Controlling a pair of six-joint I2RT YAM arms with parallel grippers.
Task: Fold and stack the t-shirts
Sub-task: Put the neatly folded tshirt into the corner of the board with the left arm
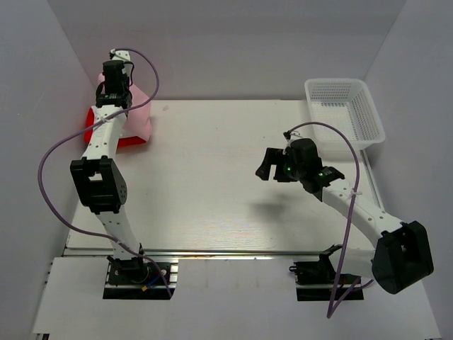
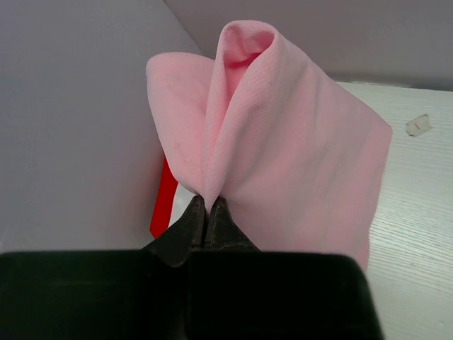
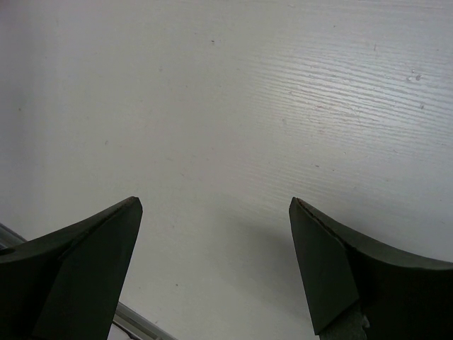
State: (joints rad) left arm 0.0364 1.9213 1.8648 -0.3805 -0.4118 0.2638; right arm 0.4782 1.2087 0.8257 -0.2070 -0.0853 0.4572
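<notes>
The pink t-shirt's loose end point(image 1: 143, 127) is over the red t-shirt, so my left gripper should keep moving toward the wall and let go above the red t-shirt's uncovered strip point(image 1: 89, 123).
The light pink t-shirt point(image 1: 139, 113) hangs bunched at the far left corner, lifted above the bright red t-shirt point(image 1: 91, 132). My left gripper point(image 1: 114, 94) is shut on a fold of the pink cloth. In the left wrist view the pink t-shirt point(image 2: 283, 142) rises from my shut left gripper point(image 2: 208, 202), and a strip of the red t-shirt point(image 2: 164, 200) shows beneath it. I cannot pick out the white t-shirt. My right gripper point(image 1: 267, 165) is open and empty above the table's middle right; in the right wrist view the gripper point(image 3: 216, 205) has only bare table between its fingers.
A white plastic mesh basket point(image 1: 345, 112) stands at the far right corner. White walls close in the left, back and right sides. A small white scrap point(image 2: 418, 125) lies on the table beyond the pink cloth. A metal rail point(image 1: 226, 253) runs along the near table edge.
</notes>
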